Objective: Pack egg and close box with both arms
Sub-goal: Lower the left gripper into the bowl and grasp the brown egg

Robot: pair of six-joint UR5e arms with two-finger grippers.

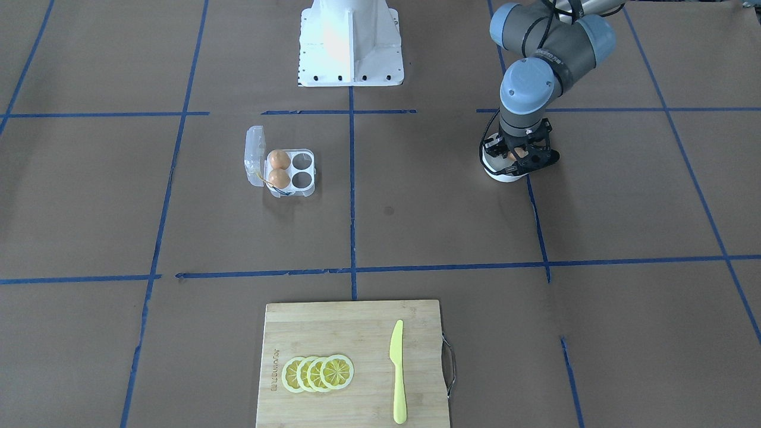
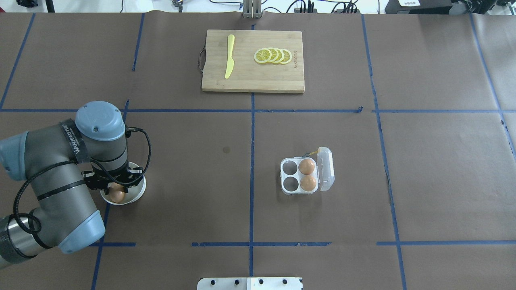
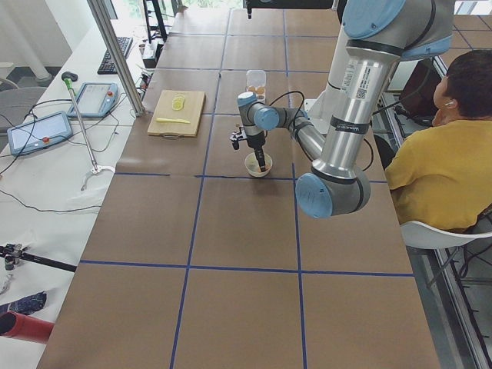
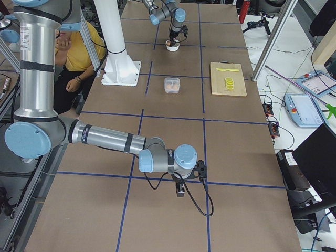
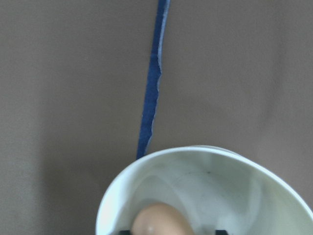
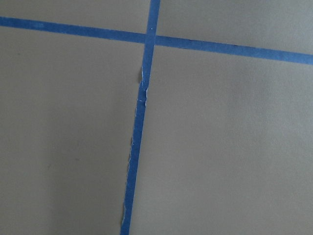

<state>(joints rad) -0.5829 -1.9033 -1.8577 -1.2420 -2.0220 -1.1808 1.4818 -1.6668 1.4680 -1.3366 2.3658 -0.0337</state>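
The white bottom of the bowl shows clearly beside the brown egg, so I expect the bowl to be empty when I lift the brown egg out.
The egg lies in a white round bowl at the table's left; it also shows in the left wrist view. My left gripper reaches down into the bowl, its fingers open on either side of the egg. The clear box stands right of centre with its lid open. Two brown eggs fill the cells beside the lid; the other two cells are empty. My right gripper hangs low over bare table far from the box; I cannot tell whether it is open or shut.
A wooden cutting board with lemon slices and a yellow knife lies at the far side. The white pedestal base stands at the robot's side. A person in a yellow shirt sits beside the table.
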